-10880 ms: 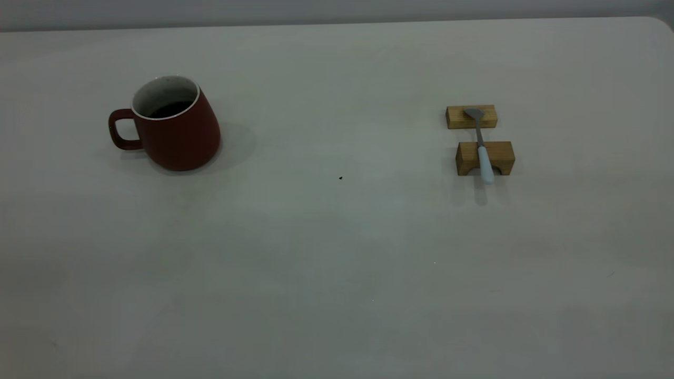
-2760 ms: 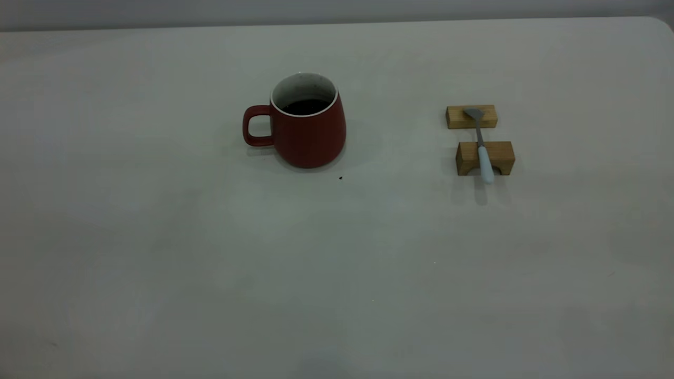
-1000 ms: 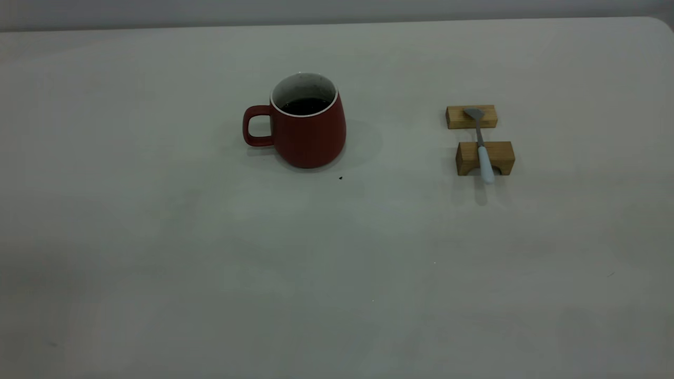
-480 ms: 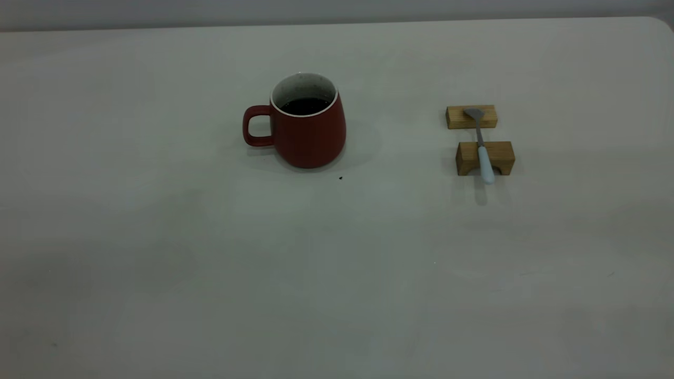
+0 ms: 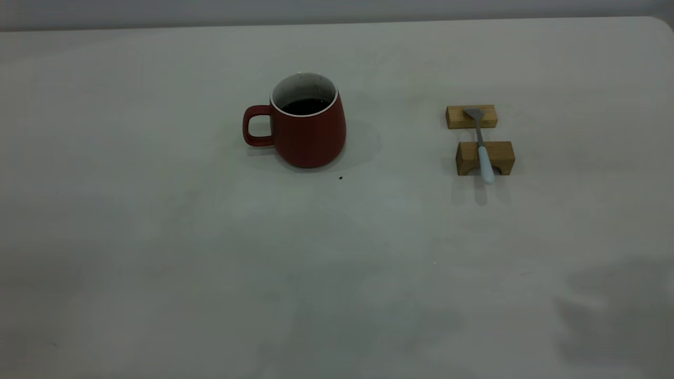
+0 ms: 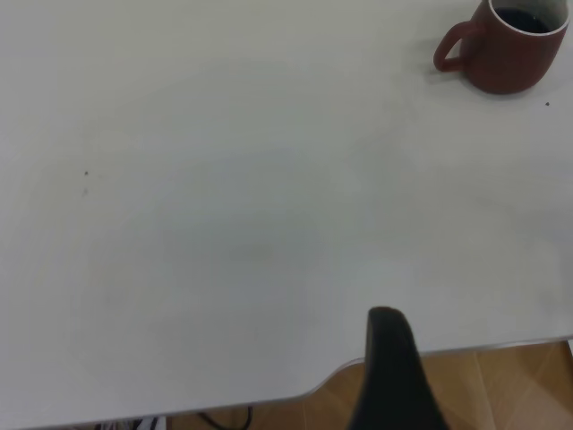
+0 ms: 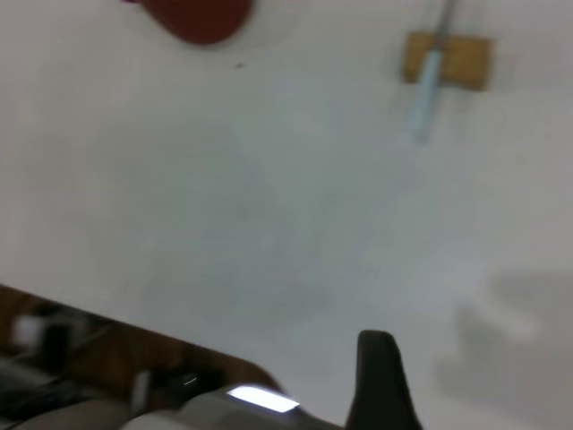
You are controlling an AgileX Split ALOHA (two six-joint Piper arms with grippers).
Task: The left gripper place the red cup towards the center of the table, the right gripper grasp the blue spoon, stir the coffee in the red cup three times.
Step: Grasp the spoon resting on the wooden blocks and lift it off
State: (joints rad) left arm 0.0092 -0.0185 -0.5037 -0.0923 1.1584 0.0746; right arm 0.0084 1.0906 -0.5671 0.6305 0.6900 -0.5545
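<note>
I can see the blue spoon's handle sticking out free past the near wooden block (image 5: 468, 157), so my right gripper carries on moving toward the handle (image 5: 486, 169) until both fingers are on either side of it and close.
The red cup (image 5: 308, 137) stands upright near the middle of the table (image 5: 210, 252), handle to the left, with dark coffee (image 5: 304, 107) inside. To its right the blue spoon (image 5: 485, 164) lies across two wooden blocks, pale handle toward the table's front. Neither gripper shows in the exterior view. In the left wrist view my left gripper (image 6: 391, 381) is a dark tip over the table's edge, far from the red cup (image 6: 506, 45). In the right wrist view my right gripper (image 7: 380, 381) hangs over the tabletop, well short of the blue spoon (image 7: 428, 85).
The spoon's bowl rests on the far wooden block (image 5: 455, 117) and its handle on the near, arched block (image 5: 500, 155). A small dark speck (image 5: 340, 178) lies just in front of the cup. A soft shadow (image 5: 616, 310) falls on the table's front right.
The cup went from the table's left to its middle well before the last second. Since then cup and spoon stay put, and a shadow has spread over the table's front right.
</note>
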